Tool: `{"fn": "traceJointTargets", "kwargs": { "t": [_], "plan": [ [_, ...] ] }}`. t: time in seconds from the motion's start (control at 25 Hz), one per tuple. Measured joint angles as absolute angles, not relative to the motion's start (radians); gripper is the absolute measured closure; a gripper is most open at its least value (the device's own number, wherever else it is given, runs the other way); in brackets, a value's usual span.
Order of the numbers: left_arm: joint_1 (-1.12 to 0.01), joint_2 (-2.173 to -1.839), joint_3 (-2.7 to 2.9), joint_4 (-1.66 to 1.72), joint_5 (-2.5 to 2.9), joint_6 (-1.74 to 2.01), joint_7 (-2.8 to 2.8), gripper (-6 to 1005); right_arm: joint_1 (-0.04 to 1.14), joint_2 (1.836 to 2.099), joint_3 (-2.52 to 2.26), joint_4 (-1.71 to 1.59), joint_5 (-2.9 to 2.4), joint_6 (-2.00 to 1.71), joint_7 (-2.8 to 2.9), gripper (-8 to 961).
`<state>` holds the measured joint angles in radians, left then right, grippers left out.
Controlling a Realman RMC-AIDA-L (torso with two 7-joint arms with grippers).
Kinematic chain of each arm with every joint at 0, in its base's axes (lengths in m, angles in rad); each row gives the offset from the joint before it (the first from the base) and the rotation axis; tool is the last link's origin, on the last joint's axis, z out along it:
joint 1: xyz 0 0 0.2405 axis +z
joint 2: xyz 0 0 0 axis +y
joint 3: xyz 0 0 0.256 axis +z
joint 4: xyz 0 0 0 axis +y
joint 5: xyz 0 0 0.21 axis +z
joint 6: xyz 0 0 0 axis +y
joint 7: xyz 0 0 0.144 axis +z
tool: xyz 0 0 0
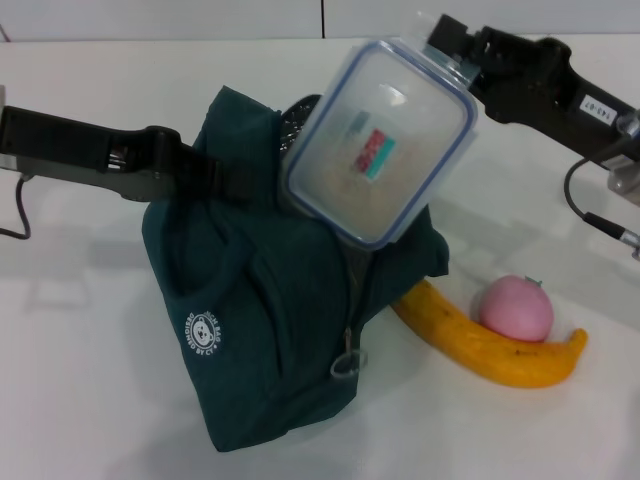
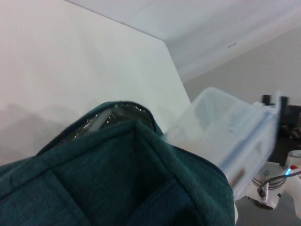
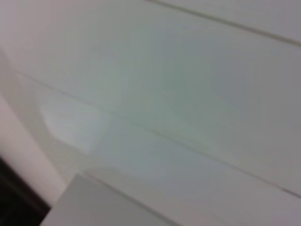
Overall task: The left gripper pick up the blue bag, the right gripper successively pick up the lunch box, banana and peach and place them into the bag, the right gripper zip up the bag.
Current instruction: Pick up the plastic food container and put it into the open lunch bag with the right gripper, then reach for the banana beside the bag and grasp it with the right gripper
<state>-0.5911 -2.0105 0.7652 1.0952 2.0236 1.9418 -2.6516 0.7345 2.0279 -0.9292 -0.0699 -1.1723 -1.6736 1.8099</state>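
Note:
My right gripper should keep lowering the lunch box until it sinks inside and then let go, as the lunch box's lower end (image 1: pixel 332 216) points into the blue bag's opening (image 1: pixel 297 120).
The blue bag (image 1: pixel 250 320) stands on the white table with its top pulled up, and the left gripper (image 1: pixel 222 178) is shut on its upper left edge. The clear lunch box (image 1: pixel 380 140), blue-rimmed with a red and teal sticker, hangs tilted over the bag's open mouth. The right gripper (image 1: pixel 452 52) is shut on the box's far top corner. In the left wrist view the bag (image 2: pixel 117 183) shows its silver lining (image 2: pixel 106 120), with the lunch box (image 2: pixel 235 136) just beside the opening. The banana (image 1: pixel 490 348) lies right of the bag, the peach (image 1: pixel 515 307) resting against it.
The zipper's ring pull (image 1: pixel 347 362) hangs down the bag's front. Cables (image 1: pixel 590 215) trail from the right arm at the right edge. Bare table (image 1: pixel 90 380) spreads to the bag's left and front. The right wrist view shows only pale blurred surface.

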Motion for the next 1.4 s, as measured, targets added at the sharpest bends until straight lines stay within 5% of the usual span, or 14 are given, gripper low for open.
{"fn": "traceJointTargets", "kwargs": {
  "t": [0.84, 1.04, 1.24, 1.4],
  "plan": [
    [-0.627, -2.011, 0.772, 1.042, 2.022, 1.942, -2.606, 945, 0.856, 2.028, -1.019, -0.055, -1.172, -1.566, 1.817, 841],
    [-0.618, -2.01, 0.767, 1.037, 2.022, 1.941, -2.593, 945, 0.856, 2.028, -1.032, -0.069, -1.173, -1.568, 1.819, 635],
    [-0.615, -2.004, 0.766, 1.004, 2.024, 1.937, -2.573, 945, 0.835, 2.02, -1.101, -0.173, -1.174, -1.567, 1.828, 528],
    [-0.605, -2.001, 0.765, 0.991, 2.028, 1.926, -2.551, 945, 0.786, 1.967, -1.188, -0.331, -1.206, -1.554, 1.869, 443]
  ]
}}
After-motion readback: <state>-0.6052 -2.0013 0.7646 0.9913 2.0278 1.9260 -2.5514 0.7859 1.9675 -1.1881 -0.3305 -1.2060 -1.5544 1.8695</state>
